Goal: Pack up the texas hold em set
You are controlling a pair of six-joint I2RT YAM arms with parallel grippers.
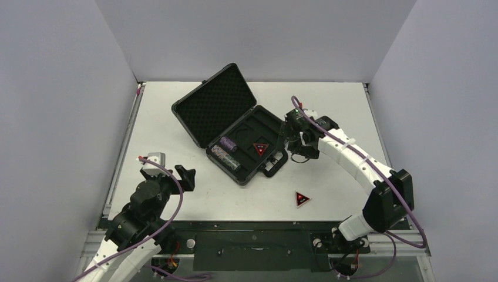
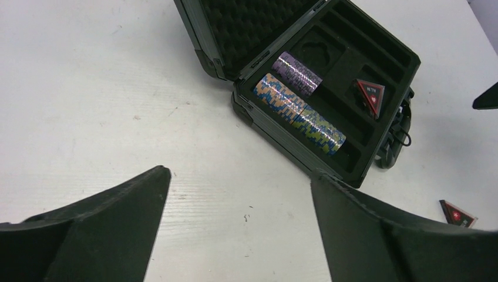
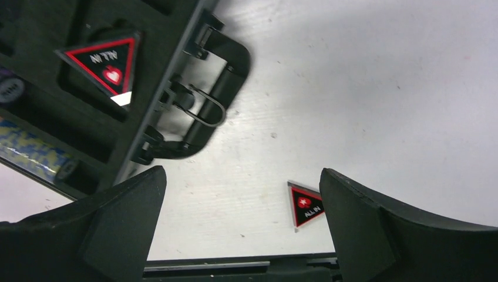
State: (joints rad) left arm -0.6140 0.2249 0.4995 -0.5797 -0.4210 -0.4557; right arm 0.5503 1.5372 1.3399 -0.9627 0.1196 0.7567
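Observation:
My right gripper should keep heading for the front token, which lies flat and clear of the black briefcase, with fingers open, until they straddle the token.
The black briefcase lies open mid-table, lid tilted back to the left. In its foam base lie a purple chip stack, an orange-blue stack and a blue-yellow stack. A red-and-black triangular token sits in its slot. Another token lies flat on the table near the front. My right gripper hovers open just right of the case's handle, nothing between its fingers. My left gripper is open and empty over bare table, front-left of the case.
Grey walls close in the table on the left, back and right. A black rail runs along the near edge between the arm bases. The case's latches and handle stick out toward the right arm.

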